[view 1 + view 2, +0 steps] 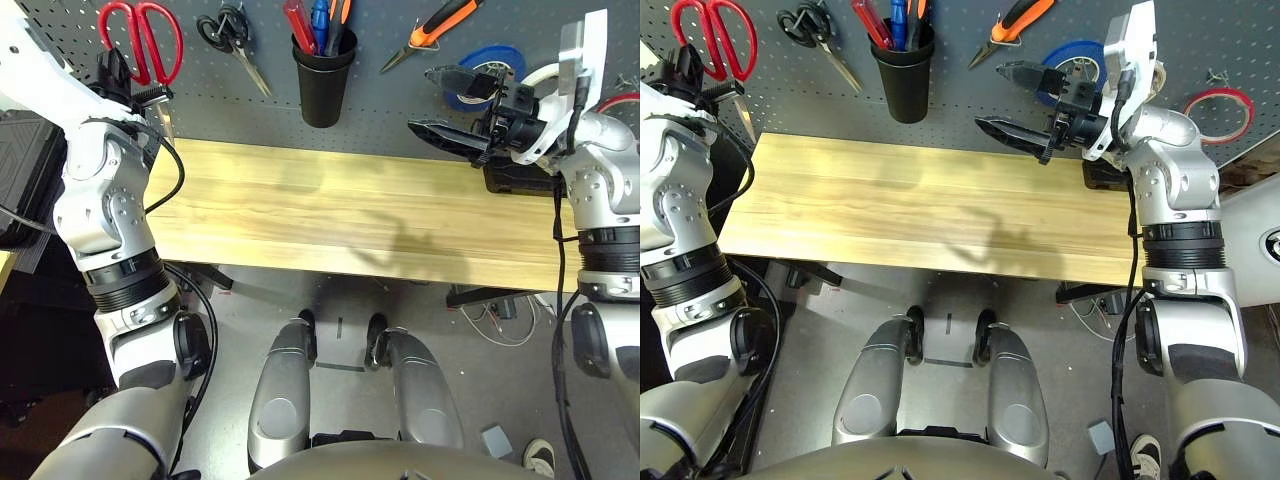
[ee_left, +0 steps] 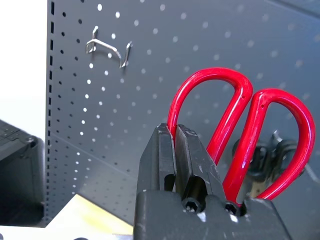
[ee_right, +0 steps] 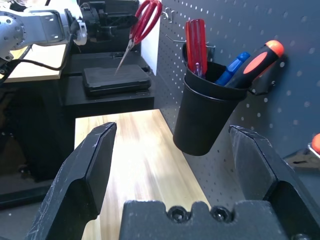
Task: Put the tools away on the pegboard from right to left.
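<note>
The red-handled scissors' open loops [image 1: 152, 44] face the black-handled scissors' hook [image 1: 233, 13] with the blades pointing down. My left gripper should go on going there until a loop is over the hook.
My left gripper [image 2: 175, 132] is shut on the red-handled scissors [image 2: 212, 75] and holds them up against the left end of the dark grey pegboard [image 1: 400, 100], blades pointing down. An empty metal hook [image 2: 107, 47] sticks out of the board close by. The red-handled screwdriver [image 3: 195, 45] stands in the black cup [image 1: 322, 85]. Right of the cup, the orange-and-black pliers [image 1: 440, 25] hang on the board. A thin red tape ring [image 1: 1221, 92] hangs at the far right. Above the table's right end, my right gripper [image 1: 1015, 100] stands open and holds nothing.
Black-handled scissors [image 1: 225, 30] hang between the red scissors and the cup. A blue tape roll [image 1: 500, 55] hangs behind my right gripper. The wooden table [image 1: 300, 210] lies below the board. A black case [image 3: 115, 80] sits left of the table.
</note>
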Controlling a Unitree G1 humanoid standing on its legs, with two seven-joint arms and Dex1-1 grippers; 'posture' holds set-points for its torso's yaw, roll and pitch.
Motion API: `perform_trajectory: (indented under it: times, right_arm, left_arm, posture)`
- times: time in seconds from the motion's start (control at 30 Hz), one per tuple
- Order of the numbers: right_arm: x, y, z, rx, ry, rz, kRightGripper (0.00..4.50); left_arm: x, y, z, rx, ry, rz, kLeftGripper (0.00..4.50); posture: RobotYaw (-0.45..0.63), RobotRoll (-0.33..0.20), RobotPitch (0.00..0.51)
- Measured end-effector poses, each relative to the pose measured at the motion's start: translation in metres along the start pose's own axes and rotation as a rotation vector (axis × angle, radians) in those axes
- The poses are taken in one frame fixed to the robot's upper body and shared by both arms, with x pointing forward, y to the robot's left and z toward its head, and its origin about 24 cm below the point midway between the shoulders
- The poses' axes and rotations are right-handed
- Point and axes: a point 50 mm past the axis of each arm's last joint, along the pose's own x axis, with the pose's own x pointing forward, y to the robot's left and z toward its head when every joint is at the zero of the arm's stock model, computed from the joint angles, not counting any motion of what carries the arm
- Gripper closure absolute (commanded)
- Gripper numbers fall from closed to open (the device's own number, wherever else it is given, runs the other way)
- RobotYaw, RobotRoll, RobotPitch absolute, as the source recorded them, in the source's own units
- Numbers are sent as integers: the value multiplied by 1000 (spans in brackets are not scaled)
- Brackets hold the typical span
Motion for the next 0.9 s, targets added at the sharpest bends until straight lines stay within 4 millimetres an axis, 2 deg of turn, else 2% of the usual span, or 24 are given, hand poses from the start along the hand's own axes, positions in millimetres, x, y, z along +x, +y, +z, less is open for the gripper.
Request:
perform_trajectory:
  times: [0.33, 0.57, 0.9]
  right_arm:
    - [5, 4, 11, -29, -30, -1, 0]
    - [7, 4, 14, -19, -50, -23, 0]
    - [9, 3, 23, -26, -91, -50, 0]
  left_arm:
    - [4, -21, -9, -68, 15, -59, 4482]
    - [6, -31, -21, -97, 52, -78, 4482]
    - [11, -40, -28, -113, 61, -98, 4482]
  posture:
    - [25, 0, 207]
    - [6, 0, 214]
    - [-10, 0, 209]
